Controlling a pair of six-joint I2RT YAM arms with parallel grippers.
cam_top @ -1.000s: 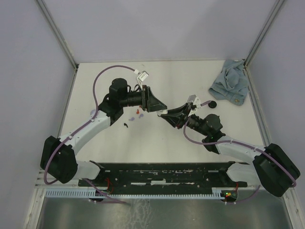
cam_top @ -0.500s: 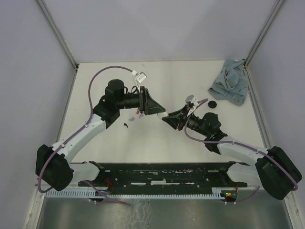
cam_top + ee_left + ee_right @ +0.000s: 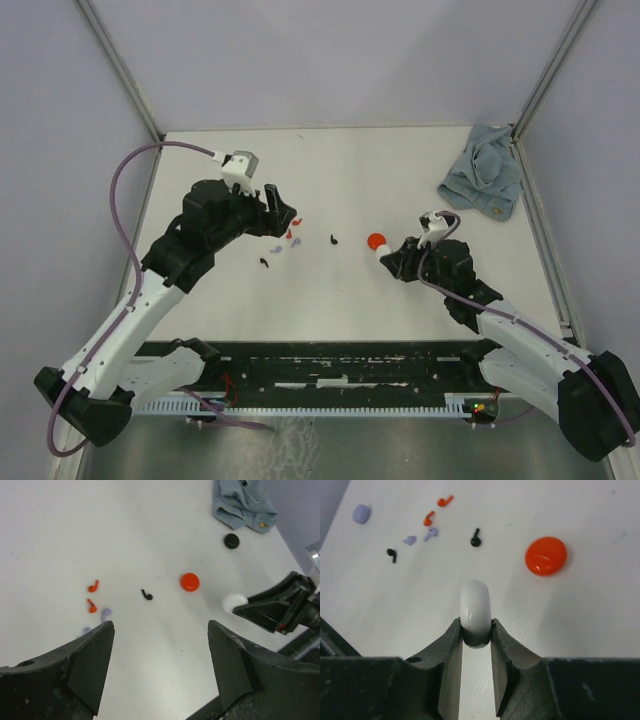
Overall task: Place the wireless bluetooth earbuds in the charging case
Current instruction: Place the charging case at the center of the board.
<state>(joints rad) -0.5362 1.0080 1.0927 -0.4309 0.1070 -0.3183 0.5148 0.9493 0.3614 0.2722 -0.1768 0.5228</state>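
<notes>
The robot has clear space (image 3: 242, 570) in front of the black case (image 3: 231, 541), so its right gripper should continue to move the white case away from the red case and let go of it there.
My right gripper (image 3: 475, 626) is shut on a white round charging case (image 3: 475, 611), held on edge just above the table, seen too in the left wrist view (image 3: 234, 602). The wireless bluetooth earbuds lie loose to its left: two red ones (image 3: 445, 500) (image 3: 428, 518), two lilac ones (image 3: 431, 533) (image 3: 409, 540) and two black ones (image 3: 475, 538) (image 3: 392, 555). My left gripper (image 3: 160, 627) hangs open above the table with nothing between its fingers. It sits near the red earbuds (image 3: 292, 236), with the right gripper (image 3: 392, 258) apart on the right.
A red round case (image 3: 376, 241) lies just left of the right gripper. A lilac case (image 3: 361, 514) sits at the far left. A black case (image 3: 231, 541) lies near a crumpled blue cloth (image 3: 484, 182) at the back right.
The two grippers, close together mid-table before, have drawn apart. The left arm swung back left and its jaws widened. The right arm lowered with the white case, uncovering the red case and a black earbud.
</notes>
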